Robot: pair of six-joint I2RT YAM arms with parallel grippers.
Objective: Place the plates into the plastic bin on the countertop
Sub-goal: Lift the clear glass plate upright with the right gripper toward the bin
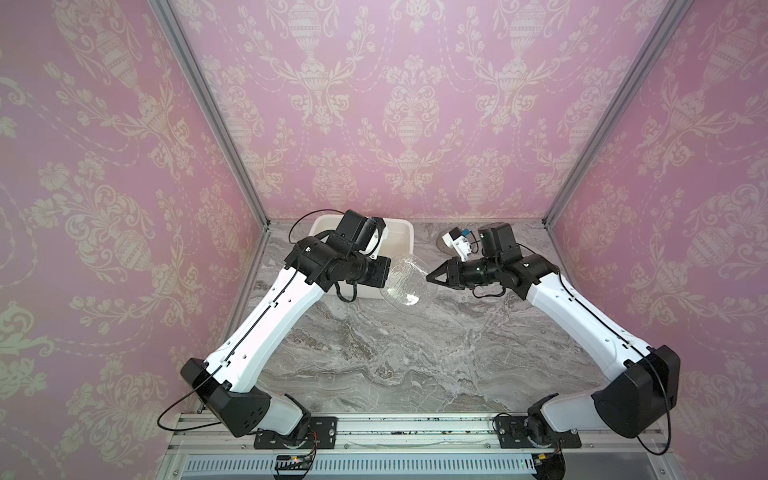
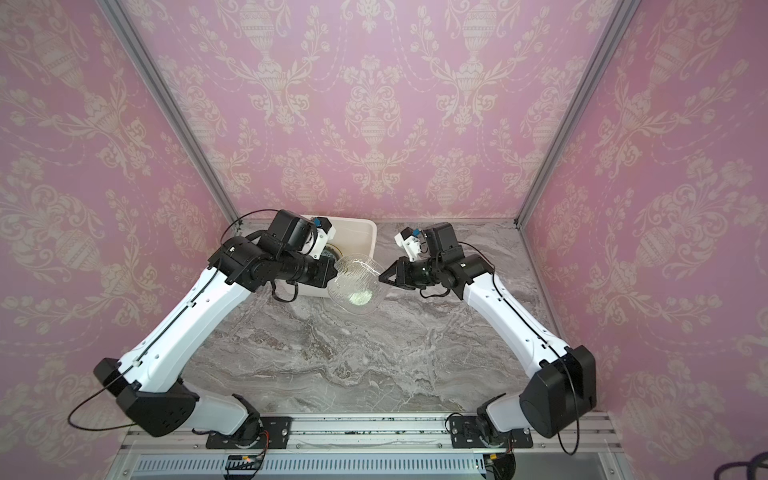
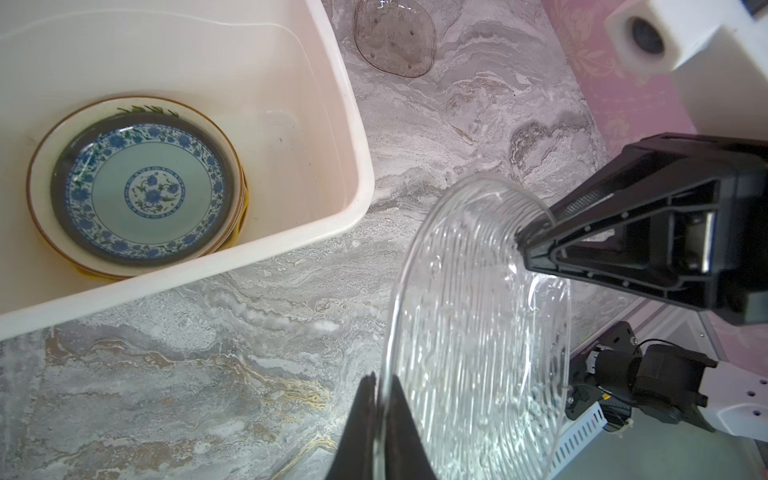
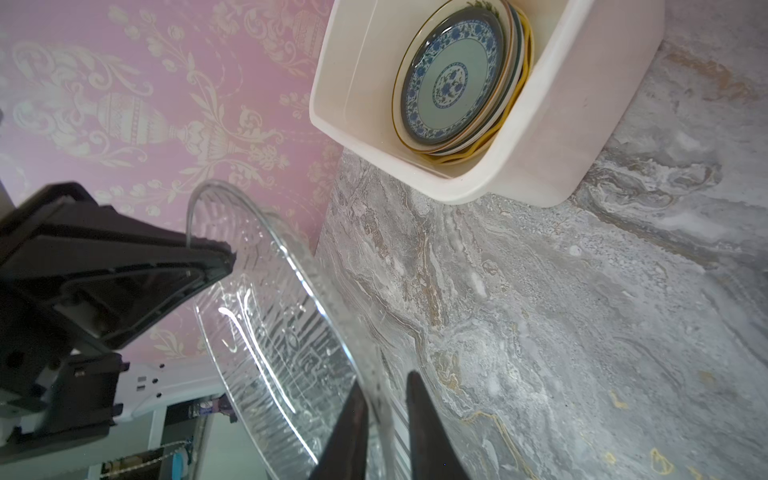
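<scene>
The clear plate is held in my left gripper by the rim [image 1: 388,285] facing the bin, so my right gripper should take the opposite rim [image 1: 429,272] and carry the plate in.
A clear ribbed glass plate [image 1: 409,286] [image 2: 357,286] [image 3: 478,332] [image 4: 282,332] hangs tilted above the countertop [image 1: 395,365], just off the front right corner of the white plastic bin [image 1: 399,232] [image 3: 357,166] [image 4: 457,191]. My left gripper [image 1: 391,276] [image 3: 384,380] is shut on the plate's left rim. Opposite it, my right gripper [image 1: 428,277] [image 4: 384,380] straddles the right rim with its jaws apart. Inside the bin lies a stack of plates topped by a blue-patterned plate [image 3: 153,191] [image 4: 453,79]. A smoky glass plate [image 3: 395,41] [image 1: 444,245] rests on the countertop at the back.
Pink wallpapered walls [image 1: 124,208] close in the left, back and right sides. An aluminium rail [image 1: 415,428] with both arm bases runs along the front edge. The bin stands in the back left corner.
</scene>
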